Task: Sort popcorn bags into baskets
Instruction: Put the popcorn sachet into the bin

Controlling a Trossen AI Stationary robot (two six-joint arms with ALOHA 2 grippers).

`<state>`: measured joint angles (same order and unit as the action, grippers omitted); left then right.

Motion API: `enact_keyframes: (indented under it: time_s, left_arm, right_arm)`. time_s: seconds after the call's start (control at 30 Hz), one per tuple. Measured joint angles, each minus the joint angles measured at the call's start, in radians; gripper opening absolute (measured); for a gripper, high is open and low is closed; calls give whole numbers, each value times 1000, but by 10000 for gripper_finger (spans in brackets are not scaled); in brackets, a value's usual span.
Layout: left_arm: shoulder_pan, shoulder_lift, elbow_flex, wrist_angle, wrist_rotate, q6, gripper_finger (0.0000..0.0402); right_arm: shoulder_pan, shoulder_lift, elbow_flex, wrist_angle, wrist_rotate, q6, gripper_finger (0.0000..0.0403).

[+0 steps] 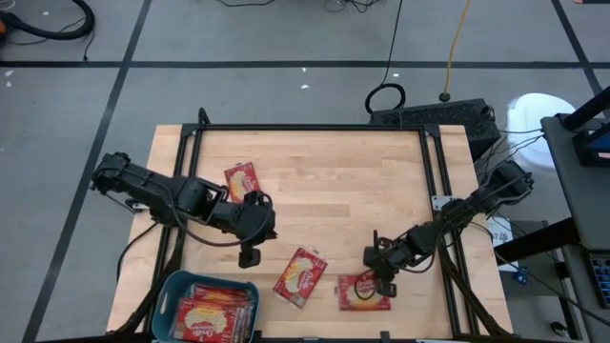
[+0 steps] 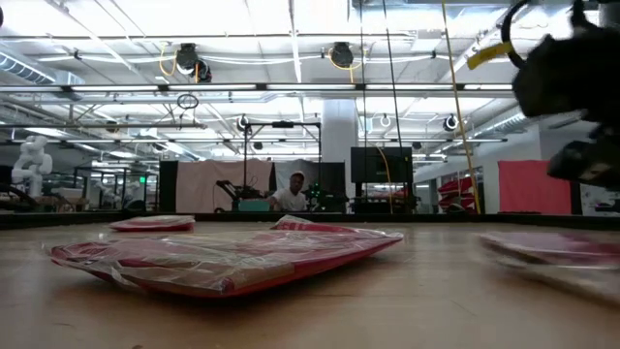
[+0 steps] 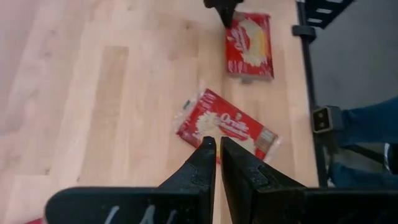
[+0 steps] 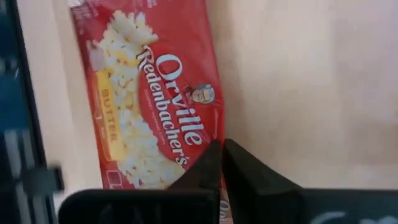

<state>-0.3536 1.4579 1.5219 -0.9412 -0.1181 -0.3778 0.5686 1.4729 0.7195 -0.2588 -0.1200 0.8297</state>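
Observation:
Next, my right gripper drags the bag [image 1: 356, 299] under it, because that bag lies far from the basket. It should bring that bag to the middle bag [image 1: 300, 277] and tip it up for my left gripper.
Three red popcorn bags lie flat on the wooden table: one far left of middle [image 1: 241, 179], one near the front middle [image 1: 301, 277], one at the front right [image 1: 362, 292]. The teal basket [image 1: 170, 291] at the front left corner holds several more bags. My right gripper [image 1: 383, 284] is down on the front right bag [image 4: 149, 93], its fingers closed. My left gripper [image 1: 250, 257] hangs shut and high over the table between the basket and the middle bag [image 3: 227, 127], touching nothing. My right gripper has its fingertips [image 4: 211, 155] closed together at one long edge of the bag [image 4: 214, 127], beside the white lettering. The fingers come slanting down from above, from the table's right side. The bag lies flat on the table. The fingertips hide how much film is caught.
A black metal frame [image 1: 434, 162] runs along the table's left, far and right edges. Bare wood lies across the table's middle and far right part. Beyond the far edge, a person sits in the room [image 2: 291, 194].

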Motion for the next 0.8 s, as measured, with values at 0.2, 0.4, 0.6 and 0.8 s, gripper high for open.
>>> enact_keyframes:
  time_s: [0.2,0.4,0.6,0.8]
  left_arm:
    - [42,0,0,1,-24,13,26]
    - [113,1,-48,13,-14,33,27]
    - [159,1,-134,68,38,-1,59]
    - [170,1,-246,281,47,-141,140]
  right_arm:
    - [-36,-53,36,-2,121,-7,0]
    - [-97,-83,62,-39,152,-23,0]
    - [-168,-93,70,-42,145,-162,0]
    - [-232,-94,69,-46,152,-286,0]
